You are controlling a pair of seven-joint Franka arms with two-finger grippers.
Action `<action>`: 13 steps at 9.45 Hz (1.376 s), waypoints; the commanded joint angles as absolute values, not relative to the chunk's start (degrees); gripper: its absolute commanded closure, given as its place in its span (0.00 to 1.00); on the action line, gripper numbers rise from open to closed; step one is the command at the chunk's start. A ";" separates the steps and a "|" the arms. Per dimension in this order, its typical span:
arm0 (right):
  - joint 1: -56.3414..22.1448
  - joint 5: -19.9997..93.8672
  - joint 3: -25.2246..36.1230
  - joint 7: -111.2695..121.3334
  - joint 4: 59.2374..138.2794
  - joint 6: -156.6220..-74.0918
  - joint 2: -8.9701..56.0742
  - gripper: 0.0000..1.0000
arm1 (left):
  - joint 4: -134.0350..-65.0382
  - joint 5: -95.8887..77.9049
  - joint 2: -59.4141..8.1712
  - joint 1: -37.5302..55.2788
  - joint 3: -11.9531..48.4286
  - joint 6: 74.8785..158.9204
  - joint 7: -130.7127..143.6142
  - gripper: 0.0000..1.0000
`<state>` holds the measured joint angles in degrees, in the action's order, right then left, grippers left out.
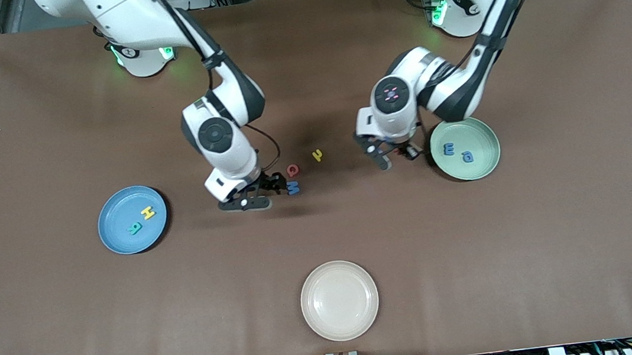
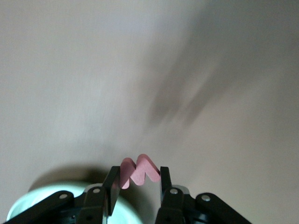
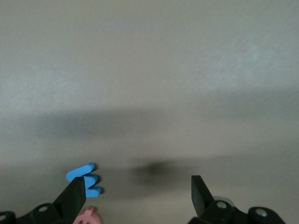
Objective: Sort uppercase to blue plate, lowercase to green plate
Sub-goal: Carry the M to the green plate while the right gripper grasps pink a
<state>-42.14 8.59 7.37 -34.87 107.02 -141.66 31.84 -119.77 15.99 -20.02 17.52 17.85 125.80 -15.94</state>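
Note:
The red Q lies clear of the blue M [image 1: 293, 188], so my right gripper goes on with open fingers toward the Q's ring [image 1: 292, 170] before it closes around it.
My left gripper [image 1: 397, 156] is shut on a red lowercase letter [image 2: 140, 169] and hangs just above the table beside the green plate [image 1: 487, 165]. That plate [image 2: 23, 207] holds a blue e [image 1: 448, 150] and a blue a [image 1: 467, 156]. The blue plate [image 1: 115, 239] carries the yellow H [image 1: 147, 213] and teal R [image 1: 135, 227]. My right gripper [image 1: 261, 194] stands open low over the table, right next to the blue M [image 1: 293, 188] and red Q [image 1: 293, 170]. The right wrist view shows the blue M [image 3: 84, 179] and the Q [image 3: 88, 215] by one finger. A yellow V [image 1: 317, 154] lies between the arms.
A cream-white plate [image 1: 342, 326] sits near the table's front edge, nearest the front camera. Brown table surface stretches all round the plates.

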 commanded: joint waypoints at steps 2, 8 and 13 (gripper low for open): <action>-45.87 8.17 7.74 -41.30 106.00 -141.42 34.01 0.00 | -130.32 14.41 -10.04 11.27 18.20 126.56 -27.65 0.68; -50.36 9.04 7.65 -46.76 103.89 -141.50 37.88 0.00 | -136.23 14.33 -10.98 -0.35 17.31 136.31 -43.59 0.82; -51.85 10.20 7.65 -47.02 104.24 -143.51 39.11 1.00 | -142.54 11.95 -12.92 -1.31 17.31 145.36 -43.51 0.89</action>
<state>-50.72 9.23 7.28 -46.07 104.85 -142.40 37.62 -140.14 13.53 -13.93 -0.40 17.02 142.92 -41.86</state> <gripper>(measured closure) 0.339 0.612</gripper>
